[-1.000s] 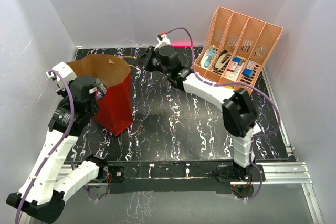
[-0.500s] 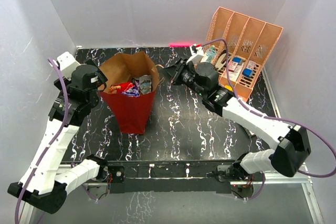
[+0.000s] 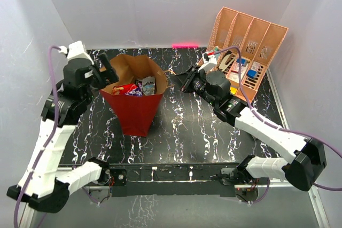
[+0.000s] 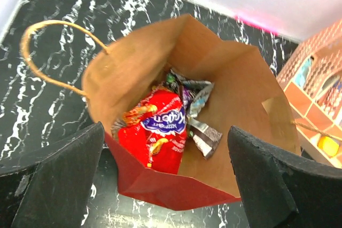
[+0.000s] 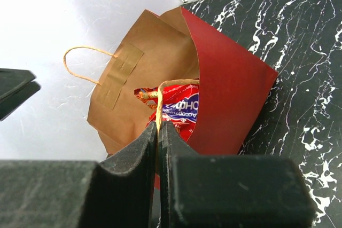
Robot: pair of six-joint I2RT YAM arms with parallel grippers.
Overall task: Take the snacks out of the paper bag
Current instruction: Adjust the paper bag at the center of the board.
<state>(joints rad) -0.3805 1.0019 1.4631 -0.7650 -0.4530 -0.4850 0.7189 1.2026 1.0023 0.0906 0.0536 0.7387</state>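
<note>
I expect the paper bag [image 3: 137,108] to stay open and keep the snacks [image 3: 137,87] inside when I tilt it over, because they lie deep between its creased sides.
The paper bag [image 3: 136,108] stands upright, red outside and brown inside, its mouth wide. In the left wrist view the snacks lie at its bottom: a large shiny red packet [image 4: 157,132] and small silvery packets [image 4: 200,113] beside it. My left gripper [image 4: 165,132] hangs open above the bag's left rim, touching nothing; in the top view the left gripper [image 3: 107,73] is at the bag's left. My right gripper [image 5: 158,127] is shut on the bag's thin tan cord handle [image 5: 159,105], holding it out to the right of the bag [image 5: 230,89]. From above, the right gripper [image 3: 183,82] is just right of the bag.
A peach slotted organizer [image 3: 251,38] with blue-and-white items stands at the back right, just behind my right arm. The bag's other cord handle [image 4: 48,52] loops out to its left. White walls enclose the black marbled table [image 3: 187,132].
My left gripper opened, let go of the bag's left rim and drew back. The right gripper pulled the handle rightwards, and the tilted bag now stands upright with its mouth spread.
</note>
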